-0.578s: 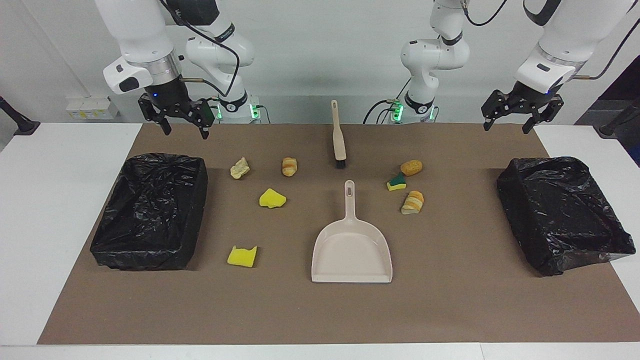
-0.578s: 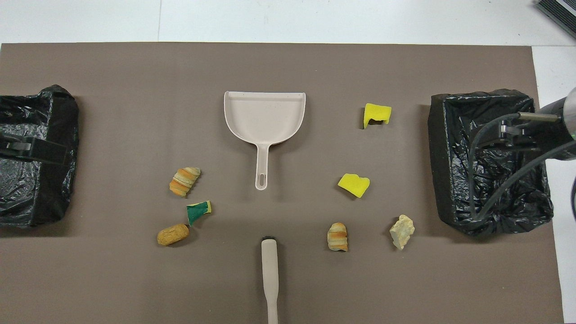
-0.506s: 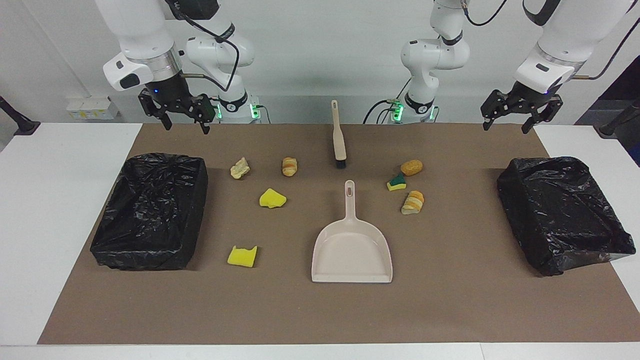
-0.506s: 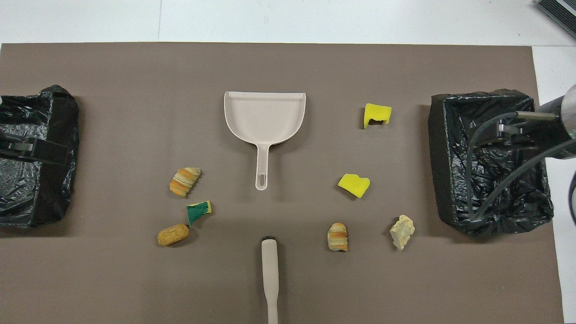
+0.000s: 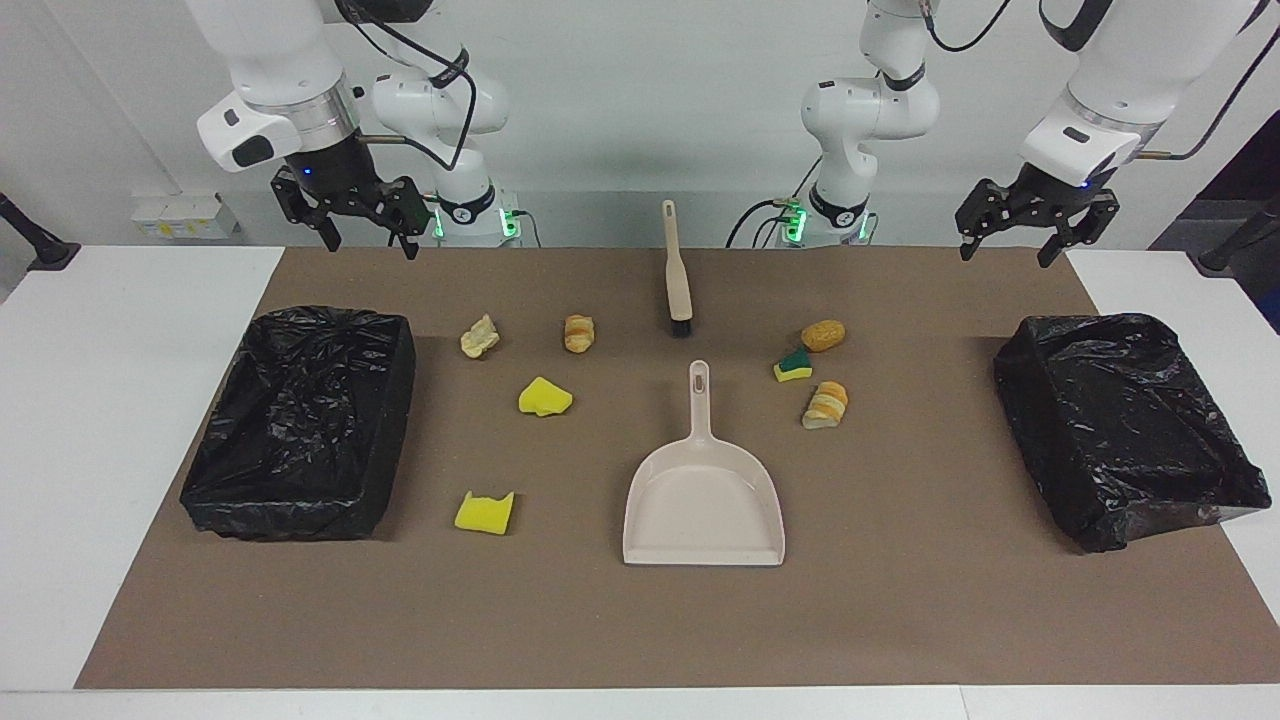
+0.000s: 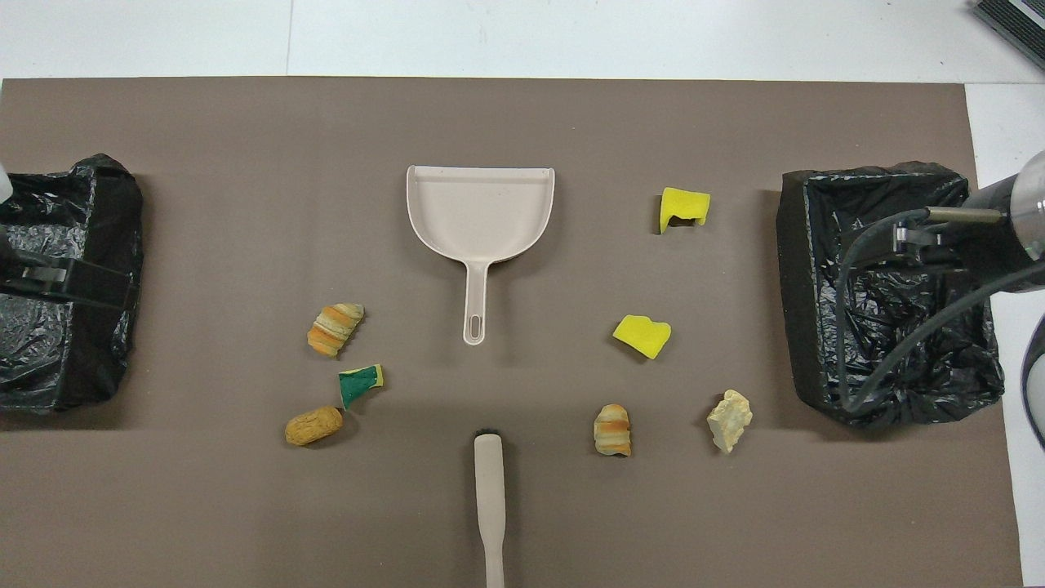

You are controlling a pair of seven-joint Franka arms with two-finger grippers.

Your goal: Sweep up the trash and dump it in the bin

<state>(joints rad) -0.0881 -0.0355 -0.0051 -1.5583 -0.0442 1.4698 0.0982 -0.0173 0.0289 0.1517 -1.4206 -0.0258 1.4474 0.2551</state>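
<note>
My open left gripper should keep moving, as the beige brush's handle points toward the robots, clear of the trash. The gripper should go on until its fingers close around that handle (image 6: 494,560).
Several scraps of trash lie on the brown mat. Among them are a yellow sponge piece (image 5: 484,512), a green-backed piece (image 5: 793,366) and a striped bread chunk (image 5: 826,405). A beige dustpan (image 5: 704,500) lies flat in the middle, its handle toward the robots. The beige brush (image 5: 677,275) with black bristles lies nearer to the robots. One black-bagged bin (image 5: 300,330) stands at the right arm's end, another bin (image 5: 1130,330) at the left arm's end. My right gripper (image 5: 368,240) and left gripper (image 5: 1005,250) hang open and empty, high over the mat's two ends, where the bins are.
The mat (image 5: 900,620) lies on a white table (image 5: 100,400). In the overhead view the dustpan (image 6: 480,208) has trash on both sides: a golden chunk (image 6: 313,425) toward the left arm's end, a pale chunk (image 6: 729,419) toward the right arm's end.
Both grippers have stayed at about the same height. Nothing on the mat has moved.
</note>
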